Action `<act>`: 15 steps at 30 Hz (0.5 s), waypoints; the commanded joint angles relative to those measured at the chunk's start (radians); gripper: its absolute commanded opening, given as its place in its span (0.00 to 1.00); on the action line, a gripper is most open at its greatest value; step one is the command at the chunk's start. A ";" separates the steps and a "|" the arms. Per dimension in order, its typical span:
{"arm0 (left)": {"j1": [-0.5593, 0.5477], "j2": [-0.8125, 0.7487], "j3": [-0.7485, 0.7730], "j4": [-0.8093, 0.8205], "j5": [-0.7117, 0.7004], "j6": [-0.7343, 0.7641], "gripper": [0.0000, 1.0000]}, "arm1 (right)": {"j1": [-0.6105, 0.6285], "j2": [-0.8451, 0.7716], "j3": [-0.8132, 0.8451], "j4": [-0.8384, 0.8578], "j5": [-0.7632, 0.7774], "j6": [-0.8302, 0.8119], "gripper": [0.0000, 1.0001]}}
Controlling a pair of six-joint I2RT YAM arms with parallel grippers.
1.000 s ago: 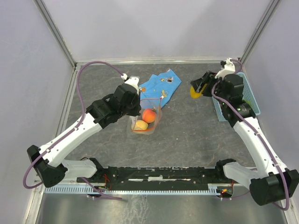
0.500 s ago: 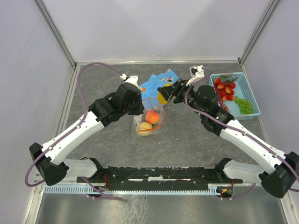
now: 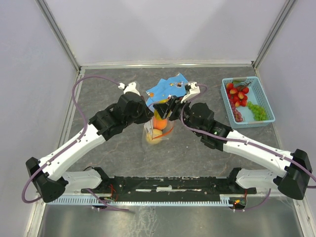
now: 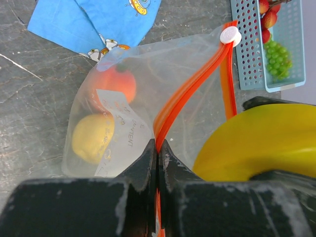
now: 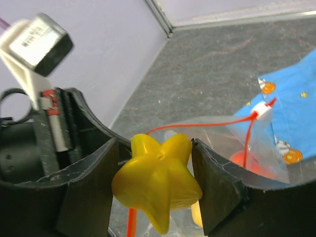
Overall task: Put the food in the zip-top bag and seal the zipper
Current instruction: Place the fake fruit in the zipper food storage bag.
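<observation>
The yellow star-shaped fruit hangs above the bag's opening point(image 3: 160, 123), so I will continue to move it down with my right gripper until it passes the zipper, then let go.
The clear zip-top bag point(image 4: 133, 103) stands mid-table with an orange fruit point(image 4: 118, 81) and a yellow lemon point(image 4: 94, 136) inside. My left gripper point(image 4: 158, 148) is shut on its red-orange zipper point(image 4: 190, 86), which holds the mouth up and open; the white slider point(image 4: 230, 35) sits at the far end. My right gripper point(image 5: 154, 150) is shut on a yellow star-shaped fruit point(image 5: 158, 180) right above the bag's mouth point(image 5: 207, 131). In the top view both grippers, left point(image 3: 148, 117) and right point(image 3: 163, 109), meet over the bag point(image 3: 157, 134).
A light-blue basket point(image 3: 267, 101) at the right holds strawberries point(image 3: 237, 93) and green grapes point(image 3: 256, 111). A blue patterned cloth point(image 3: 168, 89) lies just behind the bag. Grey walls and a metal frame close in the table.
My right arm has swung left from the basket to the bag with the yellow fruit in its grip. The left gripper has kept its hold on the zipper and shifted a little.
</observation>
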 commanded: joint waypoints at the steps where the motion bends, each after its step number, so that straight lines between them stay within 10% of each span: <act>1: -0.001 -0.048 -0.044 0.110 -0.030 -0.099 0.03 | 0.023 0.002 -0.043 0.027 0.109 0.039 0.38; 15: 0.000 -0.094 -0.152 0.171 -0.034 -0.120 0.03 | 0.040 0.056 0.003 -0.276 0.046 0.224 0.41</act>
